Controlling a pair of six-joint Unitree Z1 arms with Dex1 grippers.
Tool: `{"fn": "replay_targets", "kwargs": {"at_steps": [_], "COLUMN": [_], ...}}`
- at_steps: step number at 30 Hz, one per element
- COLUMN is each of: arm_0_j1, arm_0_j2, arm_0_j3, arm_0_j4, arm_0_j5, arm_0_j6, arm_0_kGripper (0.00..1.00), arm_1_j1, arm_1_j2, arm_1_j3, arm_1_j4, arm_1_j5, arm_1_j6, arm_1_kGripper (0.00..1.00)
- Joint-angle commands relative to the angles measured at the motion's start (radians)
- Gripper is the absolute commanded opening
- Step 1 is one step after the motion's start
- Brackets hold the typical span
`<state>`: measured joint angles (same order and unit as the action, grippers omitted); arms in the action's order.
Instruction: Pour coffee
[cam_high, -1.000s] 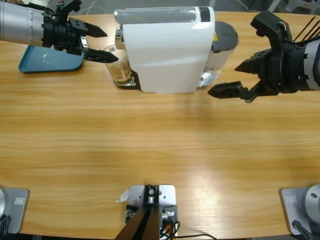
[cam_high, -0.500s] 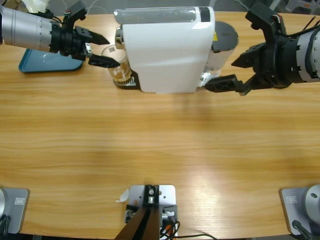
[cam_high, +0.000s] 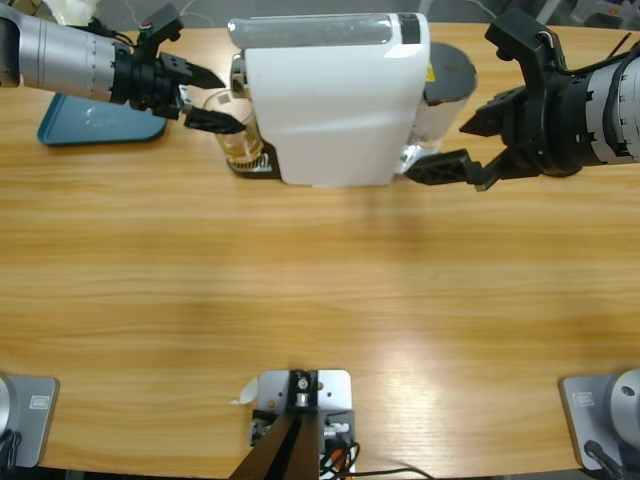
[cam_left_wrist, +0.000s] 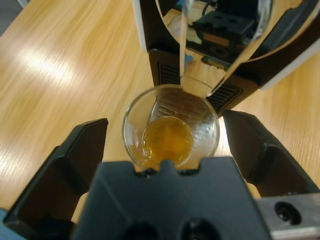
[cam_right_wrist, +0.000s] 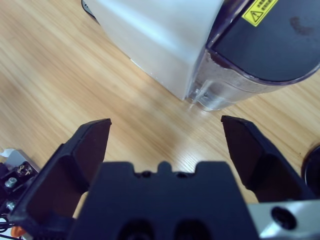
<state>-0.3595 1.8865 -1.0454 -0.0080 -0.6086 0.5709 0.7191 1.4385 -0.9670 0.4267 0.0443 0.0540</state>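
Observation:
The amber coffee (cam_left_wrist: 168, 141) is well below the cup's rim (cam_left_wrist: 126, 125), so it will stay pooled at the bottom of the cup when I carry the cup to the teal tray.
A clear glass cup (cam_left_wrist: 200, 131) stands on the drip tray under the spout of the white coffee machine (cam_high: 335, 100). A little amber coffee (cam_left_wrist: 167, 137) lies in its bottom. My left gripper (cam_left_wrist: 165, 125) is open, one jaw on each side of the cup and not touching it. In the high view the left gripper (cam_high: 230, 103) reaches in from the upper left to the cup (cam_high: 241, 146). My right gripper (cam_high: 440, 150) is open and empty at the machine's right end, beside the water tank (cam_high: 447, 80).
A teal tray (cam_high: 95, 122) lies at the far left behind the left arm. In the right wrist view the machine's white body (cam_right_wrist: 155, 35) and the clear tank with its dark lid (cam_right_wrist: 265, 45) stand just ahead of the open right gripper (cam_right_wrist: 165, 125).
The left gripper has moved right, so its jaws now flank the cup. The right gripper has moved slightly left, closer to the machine's tank end.

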Motion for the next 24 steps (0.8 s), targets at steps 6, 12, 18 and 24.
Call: {"fn": "replay_targets", "kwargs": {"at_steps": [6, 12, 18, 24], "arm_0_j1": [0.002, -0.004, -0.007, -0.007], "arm_0_j2": [0.074, 0.077, 0.082, 0.075], "arm_0_j3": [-0.010, -0.010, -0.007, 0.005], "arm_0_j4": [-0.010, -0.009, -0.008, -0.001], "arm_0_j5": [-0.020, -0.005, 0.000, 0.003], "arm_0_j6": [0.012, 0.010, 0.009, 0.010], "arm_0_kGripper": [0.924, 0.433, 0.346, 0.000], "arm_1_j1": [-0.015, -0.015, -0.015, -0.017], "arm_1_j2": [0.038, 0.041, 0.044, 0.045], "arm_1_j3": [0.004, 0.004, 0.004, -0.001], "arm_1_j4": [-0.008, -0.011, -0.017, -0.019], "arm_1_j5": [0.019, 0.019, 0.019, 0.018], "arm_1_j6": [-0.015, -0.016, -0.016, -0.016], "arm_1_kGripper": [1.000, 1.000, 1.000, 1.000]}}
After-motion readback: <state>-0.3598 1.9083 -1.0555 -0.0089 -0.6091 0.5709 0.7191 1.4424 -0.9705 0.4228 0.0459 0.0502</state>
